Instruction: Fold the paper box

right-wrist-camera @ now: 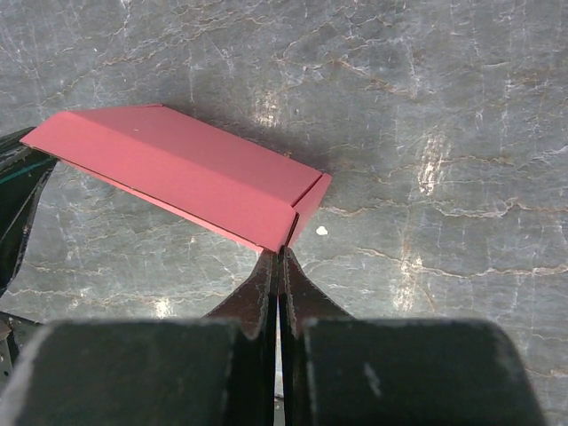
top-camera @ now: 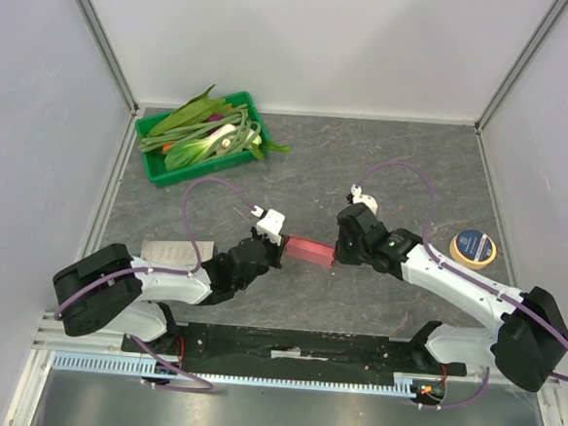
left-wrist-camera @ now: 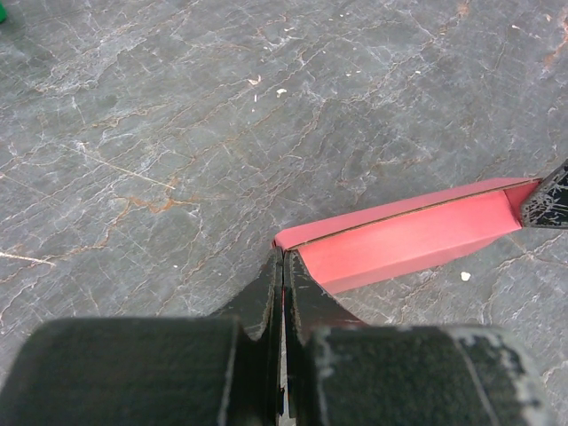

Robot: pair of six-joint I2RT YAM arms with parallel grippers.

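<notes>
My right gripper's closed fingers only touch the paper box's corner (right-wrist-camera: 291, 229) next to an open seam. Next, I open them and squeeze the box's end (right-wrist-camera: 311, 206) across both panels.
The paper box (top-camera: 309, 250) is a pink-red cardboard piece held just above the dark table between the two arms. My left gripper (top-camera: 281, 245) is shut on the box's left end. In the left wrist view its tips (left-wrist-camera: 283, 259) pinch the near corner of the box (left-wrist-camera: 417, 238), and a finger of the other gripper (left-wrist-camera: 550, 200) shows at the far end. My right gripper (top-camera: 336, 252) is shut on the right end. In the right wrist view its tips (right-wrist-camera: 280, 254) meet at the corner of the box (right-wrist-camera: 177, 169).
A green tray (top-camera: 156, 168) of leafy vegetables stands at the back left. A roll of tape (top-camera: 473, 248) lies to the right of the right arm. A white booklet (top-camera: 169, 252) lies by the left arm. Walls enclose three sides of the table.
</notes>
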